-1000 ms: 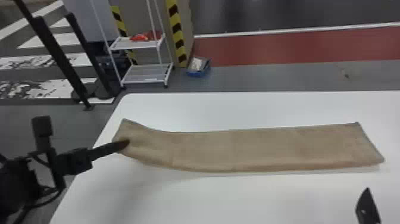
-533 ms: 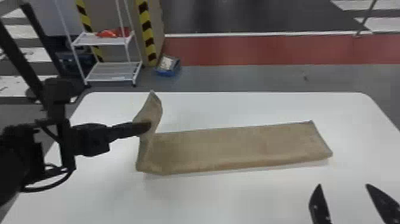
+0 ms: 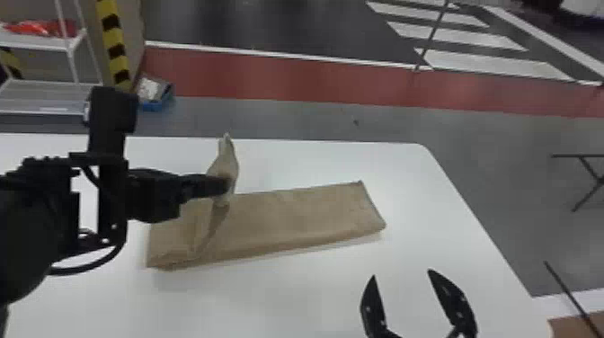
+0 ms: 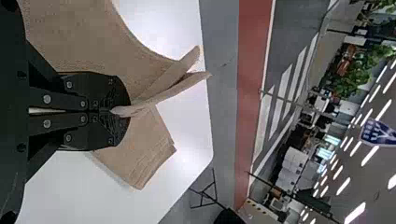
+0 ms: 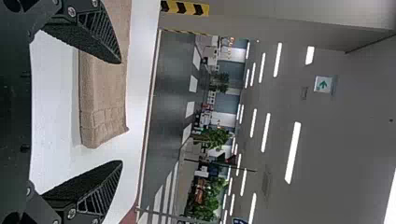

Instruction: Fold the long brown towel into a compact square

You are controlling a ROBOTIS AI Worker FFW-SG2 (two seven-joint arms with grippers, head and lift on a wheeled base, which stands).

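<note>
The long brown towel will settle into a stack of layers and stay folded when I fold it over, because the doubled part is already lying low.
The long brown towel lies across the white table, its left part doubled over. My left gripper is shut on the towel's end and holds it raised above the rest, with the tip standing up. In the left wrist view, the closed left gripper pinches a fold of the brown towel. My right gripper stands open near the table's front, right of the towel's near edge, nothing between its fingers. In the right wrist view, the open right gripper has the towel's flat end beyond it.
The white table has a rounded far right corner. On the floor behind are a white shelf rack and a blue box. A dark stand is off to the right.
My left gripper has carried the towel's left end up and rightward over the rest of it. The head view has swung right, and my open right gripper now shows more fully in it.
</note>
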